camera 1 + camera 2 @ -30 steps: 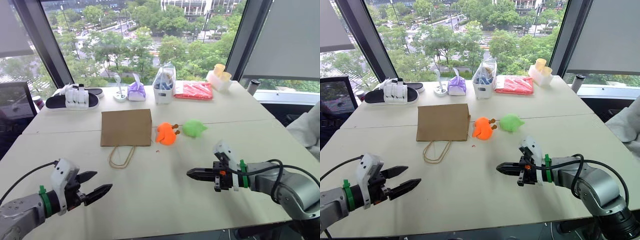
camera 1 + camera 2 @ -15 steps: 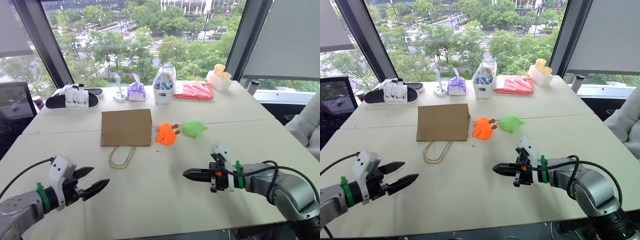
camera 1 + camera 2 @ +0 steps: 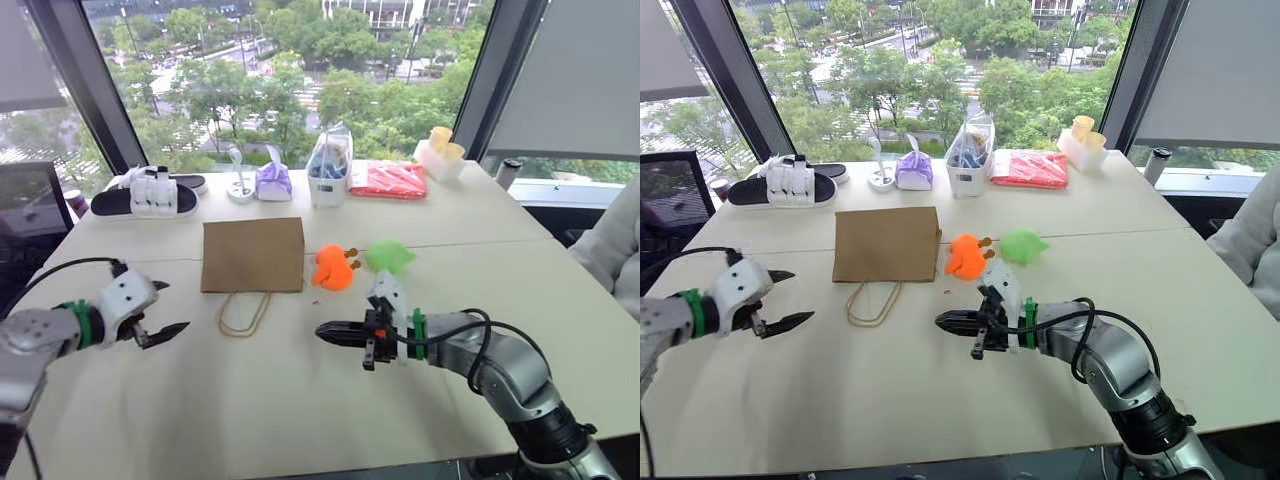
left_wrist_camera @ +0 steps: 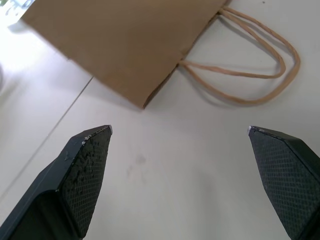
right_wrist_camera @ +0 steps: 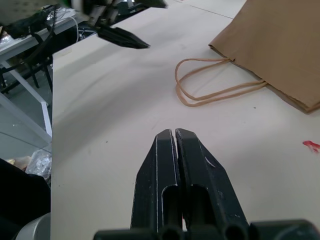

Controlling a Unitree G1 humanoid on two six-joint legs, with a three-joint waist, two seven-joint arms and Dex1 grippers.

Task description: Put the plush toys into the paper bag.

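Note:
My left gripper is to grab a loop handle and stand the paper bag up before loading the plush toys, because the bag lies flat, its opening shut.
The brown paper bag lies flat on the white table, its loop handles pointing toward me. Just right of it sit the orange plush toy and the green plush toy. My left gripper hovers open and empty to the left of the handles; the left wrist view shows the bag and handles beyond its spread fingers. My right gripper is shut on nothing, pointing left, a little nearer me than the orange toy. Its closed tips face the handles.
Along the far edge by the window stand a black-and-white sandal, a purple pouch, a clear plastic bag in a white holder, a red packet and a box of yellow cups. A person's grey sleeve shows at right.
My left gripper has swung forward and outward toward the bag's handles, rolling as it went, still open. The right gripper has slid left toward the table's middle, still shut.

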